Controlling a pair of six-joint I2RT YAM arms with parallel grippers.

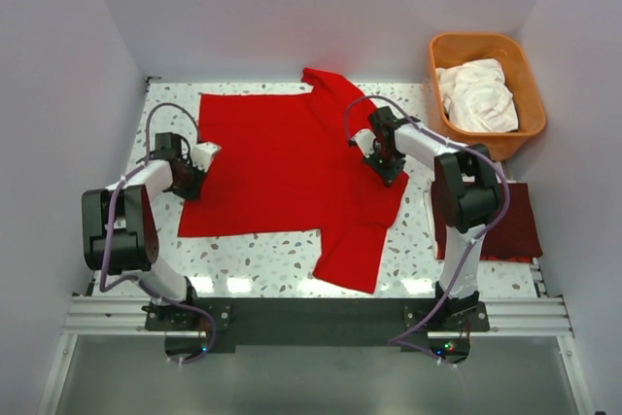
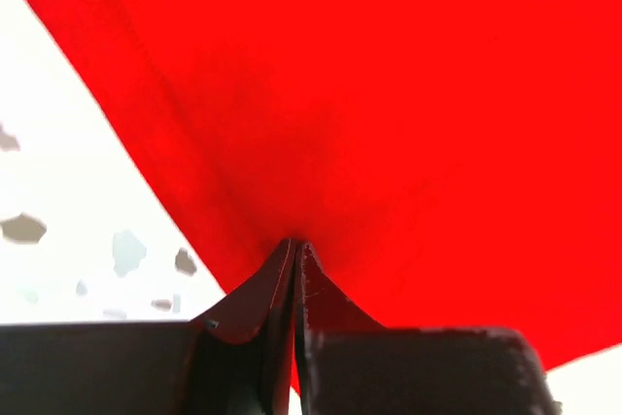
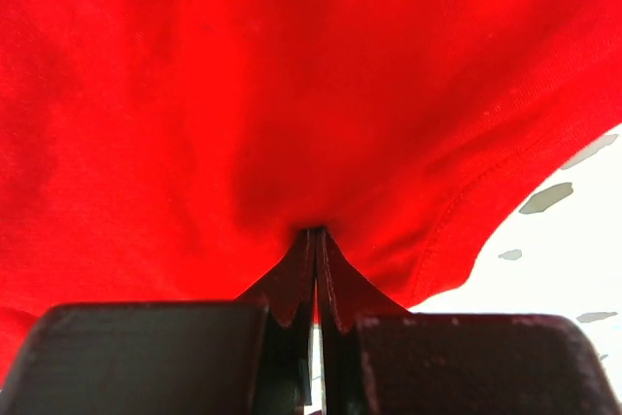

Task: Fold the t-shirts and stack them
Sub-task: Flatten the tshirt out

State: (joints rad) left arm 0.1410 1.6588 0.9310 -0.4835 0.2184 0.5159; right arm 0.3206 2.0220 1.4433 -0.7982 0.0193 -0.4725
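Observation:
The red t-shirt's back sleeve lies close to the back wall, so my grippers should slide the t-shirt toward the front before my right gripper takes that sleeve.
A bright red t-shirt lies spread flat on the speckled table, one sleeve toward the back and one toward the front. My left gripper sits at the shirt's left edge, and in the left wrist view its jaws are pinched together on the red cloth. My right gripper is at the shirt's right side near the collar; its jaws are likewise shut on a fold of red cloth. A dark maroon t-shirt lies folded at the right. White t-shirts are bunched in the tub.
An orange plastic tub stands at the back right corner. White walls close in the table on three sides. Bare speckled tabletop shows in front of the red shirt, and the arms' mounting rail runs along the near edge.

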